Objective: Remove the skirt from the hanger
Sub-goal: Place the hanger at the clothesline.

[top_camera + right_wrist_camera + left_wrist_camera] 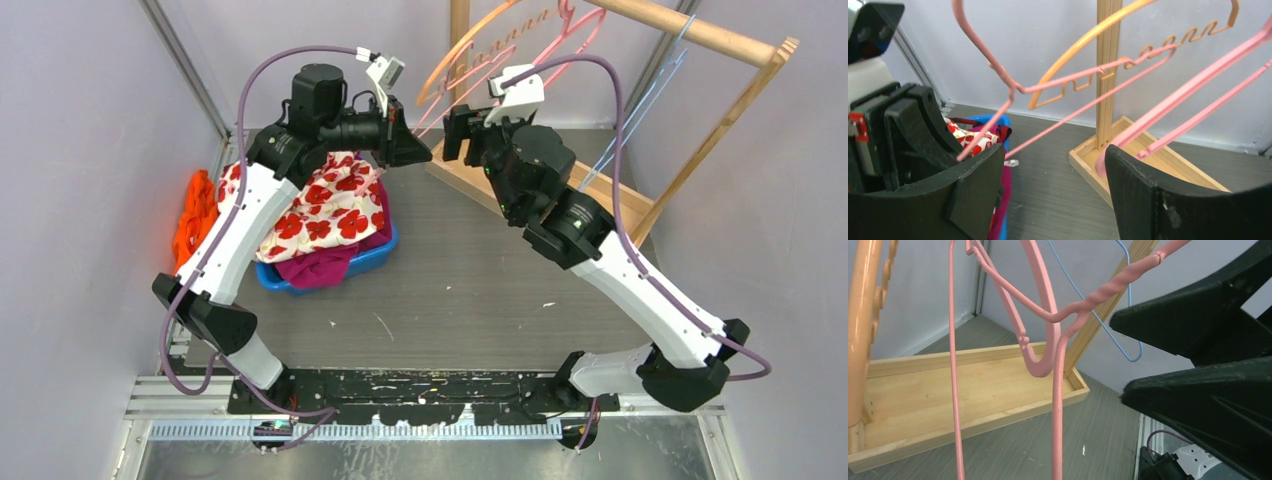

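The pink hanger's neck (1004, 76) is outside the open fingers of my right gripper. My right gripper should move toward my left gripper and grab the wire (997, 118) below the hanger's neck.
The skirt (330, 205), white with red flowers, lies heaped in a blue basket (375, 258) and is off the hanger; it also shows in the right wrist view (968, 137). The pink wire hanger (1068, 310) is bare and held up near the rack. Its lower wires run down into my left gripper (418, 150), which is shut on it; those fingertips sit below the left wrist view. My right gripper (1053, 185) faces it a short way off, open and empty, and the hanger (1013, 90) passes just in front of its fingertips.
A wooden rack (700, 35) with a tray base (963, 385) stands at the back right. An orange hanger (1083, 40) and a blue wire hanger (1133, 357) hang on it. Magenta cloth (315, 268) spills over the basket. Orange cloth (195, 215) lies at the far left.
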